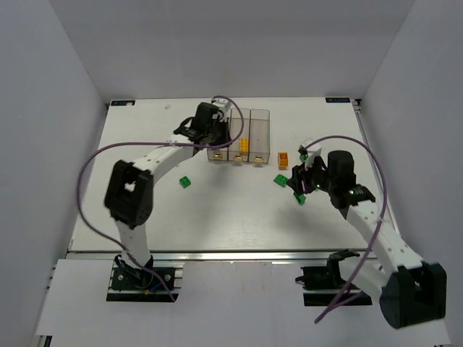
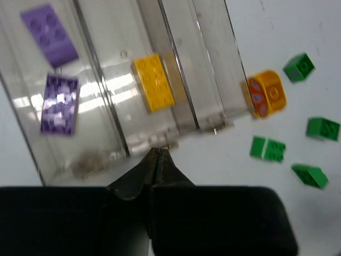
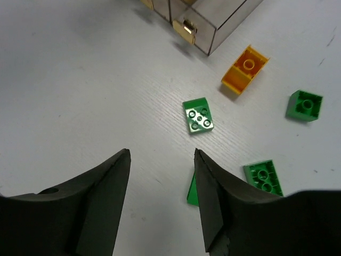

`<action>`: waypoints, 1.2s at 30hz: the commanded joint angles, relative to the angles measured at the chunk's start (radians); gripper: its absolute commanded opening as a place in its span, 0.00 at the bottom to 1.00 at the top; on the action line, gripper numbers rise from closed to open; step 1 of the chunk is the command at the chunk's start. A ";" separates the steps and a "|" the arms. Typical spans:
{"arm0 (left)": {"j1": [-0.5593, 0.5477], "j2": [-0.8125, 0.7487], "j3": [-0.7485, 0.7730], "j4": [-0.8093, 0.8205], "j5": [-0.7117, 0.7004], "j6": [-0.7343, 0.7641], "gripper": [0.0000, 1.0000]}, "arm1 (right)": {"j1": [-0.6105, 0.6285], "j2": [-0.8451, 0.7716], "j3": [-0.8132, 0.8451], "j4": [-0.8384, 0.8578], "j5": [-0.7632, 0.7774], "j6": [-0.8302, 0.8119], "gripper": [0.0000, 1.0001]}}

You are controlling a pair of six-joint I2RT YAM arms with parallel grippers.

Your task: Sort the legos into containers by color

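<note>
The orange lego (image 1: 283, 160) is across the containers from the robot's left gripper, so next the right gripper takes it to the middle bin (image 1: 239, 131) once the left gripper moves back.
Three joined clear containers (image 1: 239, 134) stand at the table's back centre. In the left wrist view the left bin holds purple legos (image 2: 49, 34) and the middle bin (image 2: 176, 58) a yellow one (image 2: 153, 82). My left gripper (image 2: 157, 152) is shut and empty, hovering at the bins' tagged end (image 1: 214, 139). An orange lego (image 3: 244, 69) lies beside the bins. My right gripper (image 3: 161, 154) is open and empty above the table (image 1: 299, 185). One green lego (image 3: 198, 114) lies just ahead of it. Another (image 3: 192, 191) is half hidden behind its right finger.
More green legos lie right of my right gripper (image 3: 264, 176) (image 3: 305, 105). A lone green lego (image 1: 186, 182) lies left of centre. White walls enclose the table (image 1: 145, 217) on three sides. Purple cables loop over both arms.
</note>
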 commanded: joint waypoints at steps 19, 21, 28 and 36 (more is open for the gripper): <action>-0.004 -1.121 -0.859 0.004 -0.313 0.178 0.74 | 0.042 0.838 0.613 -0.097 0.376 0.209 0.79; -0.004 -1.124 -0.861 -0.004 -0.327 0.187 0.74 | 0.036 0.871 0.639 -0.098 0.367 0.209 0.77; -0.004 -1.134 -0.866 -0.007 -0.353 0.190 0.75 | 0.033 0.986 0.714 -0.122 0.374 0.266 0.71; -0.004 -1.121 -0.870 -0.007 -0.360 0.190 0.75 | 0.011 1.005 0.708 -0.115 0.376 0.286 0.48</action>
